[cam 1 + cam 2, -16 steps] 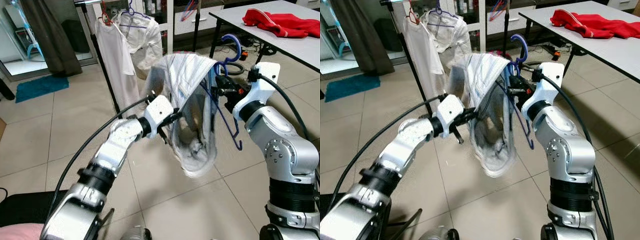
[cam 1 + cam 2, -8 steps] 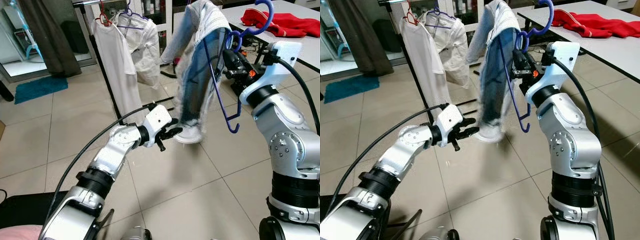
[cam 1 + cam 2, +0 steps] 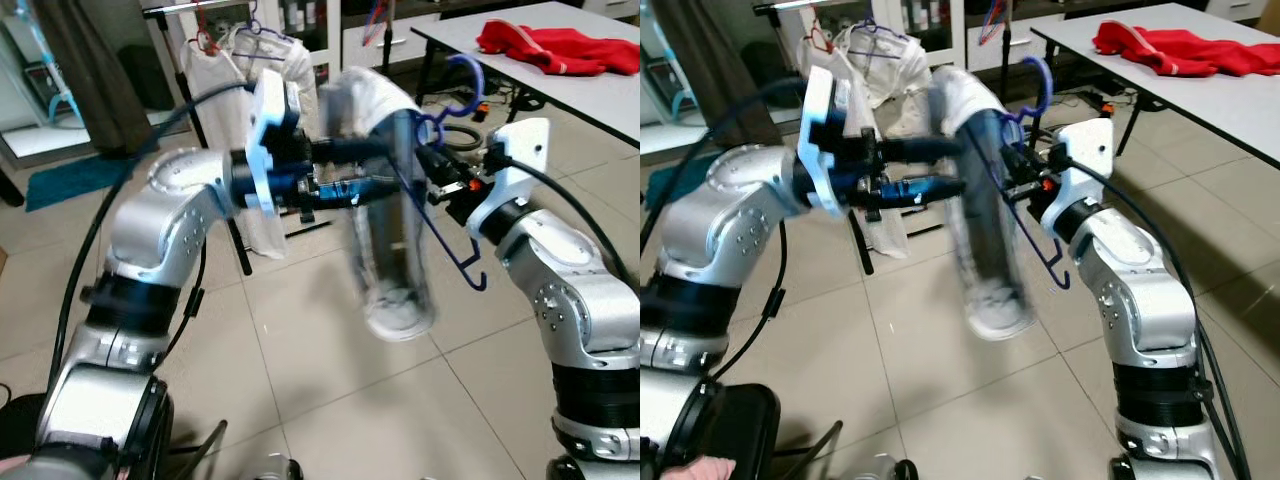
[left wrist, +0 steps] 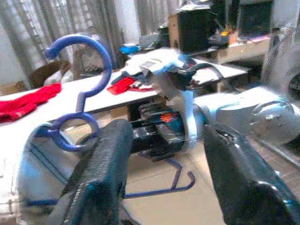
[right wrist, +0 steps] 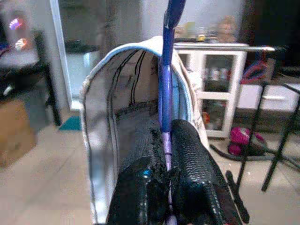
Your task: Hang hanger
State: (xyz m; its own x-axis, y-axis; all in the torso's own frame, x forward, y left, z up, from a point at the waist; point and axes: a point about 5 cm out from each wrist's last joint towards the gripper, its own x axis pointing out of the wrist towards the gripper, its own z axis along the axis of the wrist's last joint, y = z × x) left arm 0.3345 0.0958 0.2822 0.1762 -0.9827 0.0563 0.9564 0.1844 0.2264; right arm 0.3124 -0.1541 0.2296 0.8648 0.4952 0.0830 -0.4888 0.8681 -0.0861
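The hanger's hooked far arm [image 3: 468,268] sticks out empty. The garment's loose side [image 3: 398,285] will therefore droop below it when my left gripper holds the hanger's near end.
A blue plastic hanger [image 5: 165,93] carries a pale white-and-blue garment [image 3: 395,260], which hangs blurred in mid-air in front of me. My right gripper [image 3: 445,188] is shut on the hanger's free shoulder arm, beside the ring below the hook, and its fingers [image 5: 187,154] clamp the blue shaft. My left gripper [image 3: 375,165] is raised to the same height, open, and points at the top of the garment. Whether it touches the cloth I cannot tell. To the left of its fingers [image 4: 105,164] the left wrist view shows the hanger's hook [image 4: 107,61].
A black clothes rack [image 3: 243,260] stands behind my left arm, with white shirts [image 3: 285,70] on hangers. At the right is a white table [image 3: 600,95] with a red garment [image 3: 550,48] on it. A teal mat [image 3: 60,180] lies on the tiled floor at the far left.
My left arm rose from low beside the garment's hem to hanger height. My right arm brought the hanger down from its raised position. The garment swings.
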